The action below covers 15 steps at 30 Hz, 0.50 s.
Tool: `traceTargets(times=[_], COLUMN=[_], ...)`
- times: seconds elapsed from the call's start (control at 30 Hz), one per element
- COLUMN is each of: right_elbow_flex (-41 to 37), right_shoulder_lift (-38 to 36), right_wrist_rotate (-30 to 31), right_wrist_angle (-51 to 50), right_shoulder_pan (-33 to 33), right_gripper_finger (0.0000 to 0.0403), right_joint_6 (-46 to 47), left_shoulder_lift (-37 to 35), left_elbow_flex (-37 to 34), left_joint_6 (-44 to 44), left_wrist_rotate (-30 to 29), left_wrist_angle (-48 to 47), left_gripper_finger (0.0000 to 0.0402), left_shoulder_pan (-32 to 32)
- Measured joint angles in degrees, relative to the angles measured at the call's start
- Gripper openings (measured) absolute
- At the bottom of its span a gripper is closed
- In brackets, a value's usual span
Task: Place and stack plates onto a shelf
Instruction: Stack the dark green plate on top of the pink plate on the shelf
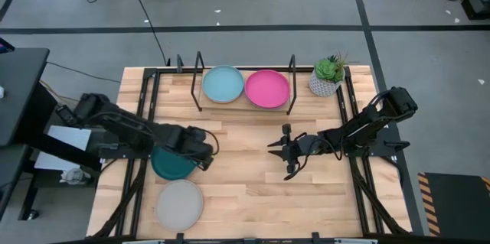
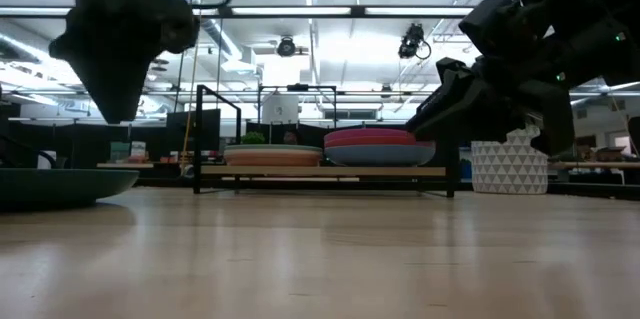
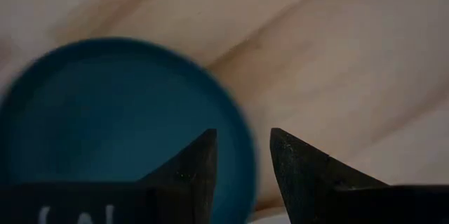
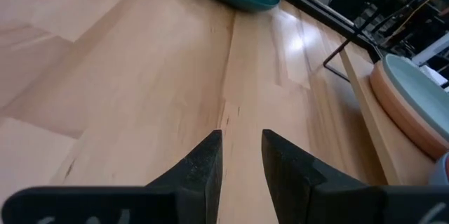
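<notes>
My gripper will cover nearly all of the magenta plate (image 1: 267, 89) with the teal plate (image 1: 170, 164) when it stacks them, because the two plates look equally wide.
A teal plate (image 1: 167, 164) lies flat on the wooden tabletop at the near left, and a grey plate (image 1: 180, 203) lies nearer still. My left gripper (image 1: 204, 160) hangs open above the teal plate's right rim (image 3: 238, 133), pointing down; the low view shows it (image 2: 112, 109) well clear of the plate (image 2: 60, 184). On the shelf (image 1: 245, 105) at the far side sit two stacks, one topped by a pale blue plate (image 1: 223, 84), the other by a magenta plate (image 1: 267, 89). My right gripper (image 1: 271, 147) is slightly open and empty over the table's middle, also seen in its wrist view (image 4: 242, 143).
A small potted plant (image 1: 328, 76) in a white patterned pot stands just right of the shelf. Black metal uprights (image 1: 199, 79) frame the shelf's ends. Bare wood (image 1: 245, 198) lies between the two grippers and toward the near edge.
</notes>
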Motion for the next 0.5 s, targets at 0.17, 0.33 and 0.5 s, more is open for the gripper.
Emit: traceTargets(times=[0.17, 0.33, 0.5], right_elbow_flex=[0.00, 0.00, 0.00], right_shoulder_lift=[0.00, 0.00, 0.00], right_wrist_rotate=[-0.88, -0.90, -2.04], right_wrist_angle=[0.36, 0.05, 0.00], right_shoulder_pan=[0.00, 0.00, 0.00], right_gripper_finger=[0.0107, 0.0107, 0.0107], right_joint_6=[-0.03, 0.06, 0.08], left_shoulder_lift=[7.47, 12.90, 16.49], left_elbow_flex=[5.60, 6.76, 6.76], left_joint_6=[-1.29, -1.37, -1.18], left_wrist_rotate=[1.04, 4.90, 6.98], left_wrist_angle=[-3.55, -3.91, -4.02], left_gripper_finger=[0.0141, 0.0141, 0.0141], left_shoulder_pan=[0.99, 2.24, 2.93])
